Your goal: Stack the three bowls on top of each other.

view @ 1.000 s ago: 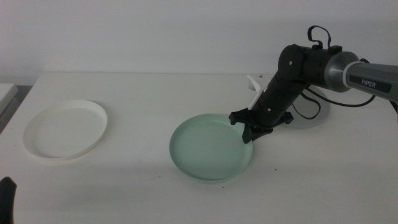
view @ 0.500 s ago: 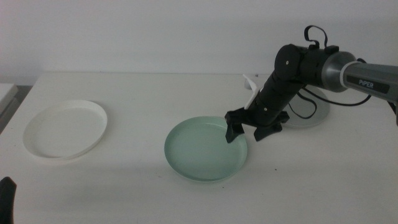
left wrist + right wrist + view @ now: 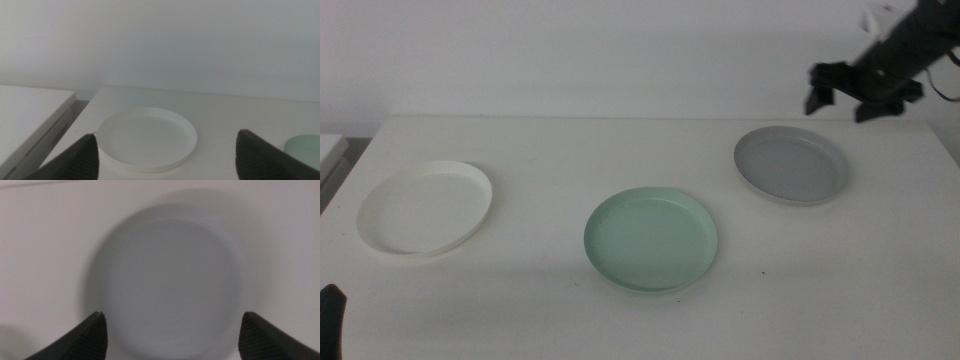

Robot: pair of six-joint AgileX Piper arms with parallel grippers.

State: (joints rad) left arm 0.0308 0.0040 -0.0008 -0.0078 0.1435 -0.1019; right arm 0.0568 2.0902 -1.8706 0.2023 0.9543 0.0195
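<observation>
The grey bowl (image 3: 791,164) should sit low and nearly hide the mint green bowl (image 3: 651,240) when the robot stacks it, since both bowls are shallow and about equally wide.
Three bowls lie apart on the white table. The white bowl (image 3: 425,208) is at the left, the mint green bowl (image 3: 651,239) sits in the middle near the front, and the grey bowl (image 3: 792,164) is at the back right. My right gripper (image 3: 861,100) hovers open, high above the grey bowl's far side, holding nothing. In the right wrist view the grey bowl (image 3: 165,282) fills the space beyond the spread jaws of the right gripper (image 3: 172,332). My left gripper (image 3: 167,155) waits open at the front left corner, facing the white bowl (image 3: 146,137).
The table's left edge (image 3: 75,131) drops off beside the white bowl, with a lower white surface (image 3: 30,112) beyond it. A sliver of the mint bowl (image 3: 302,150) shows in the left wrist view. A white wall backs the table.
My right gripper has let go of the mint green bowl's rim and risen up and to the right, over the grey bowl. The mint bowl stays where it was slid, slightly left of before.
</observation>
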